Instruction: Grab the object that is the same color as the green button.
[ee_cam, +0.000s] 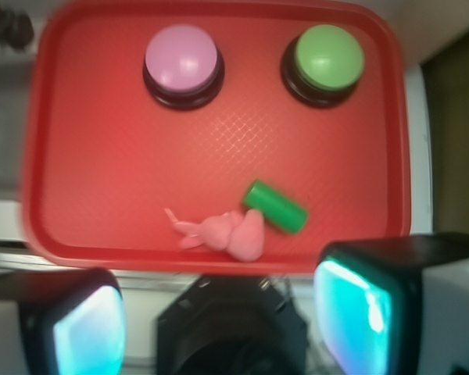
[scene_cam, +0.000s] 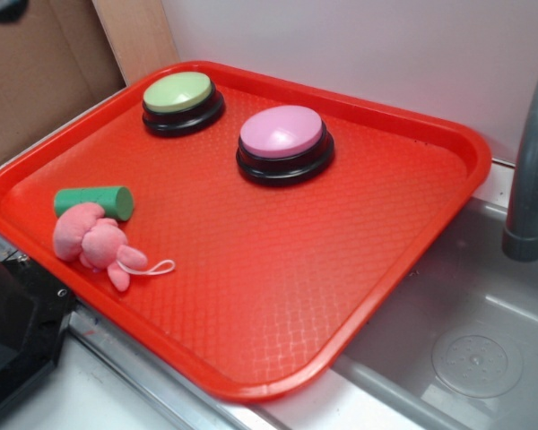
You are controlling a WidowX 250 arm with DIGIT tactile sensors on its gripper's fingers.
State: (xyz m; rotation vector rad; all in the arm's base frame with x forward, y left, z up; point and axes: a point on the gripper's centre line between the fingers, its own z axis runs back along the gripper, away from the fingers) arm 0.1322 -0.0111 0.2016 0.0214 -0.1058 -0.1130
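I expect the pink plush toy (scene_cam: 99,243) to turn and stay behind when I lift the green cylinder, because it rests (scene_cam: 97,209) against the cylinder.
The object, a small green cylinder (scene_cam: 94,202) (ee_cam: 275,207), lies on its side near the left edge of the red tray (scene_cam: 278,296) (ee_cam: 102,172). It touches a pink plush toy (scene_cam: 94,244) (ee_cam: 227,232). The green button (scene_cam: 181,100) (ee_cam: 325,61) sits on a black base at the tray's far corner. In the wrist view my gripper (ee_cam: 223,320) hangs high above the tray's edge, short of the cylinder. Its fingers (ee_cam: 359,312) stand wide apart and open, with nothing between them. The exterior view shows only a bit of the gripper, at the top left corner.
A pink-topped button (scene_cam: 283,141) (ee_cam: 182,64) stands beside the green one. A steel sink (scene_cam: 466,349) and a grey faucet (scene_cam: 531,170) are to the tray's right. The black robot base (scene_cam: 18,322) (ee_cam: 230,328) sits by the tray's left edge.
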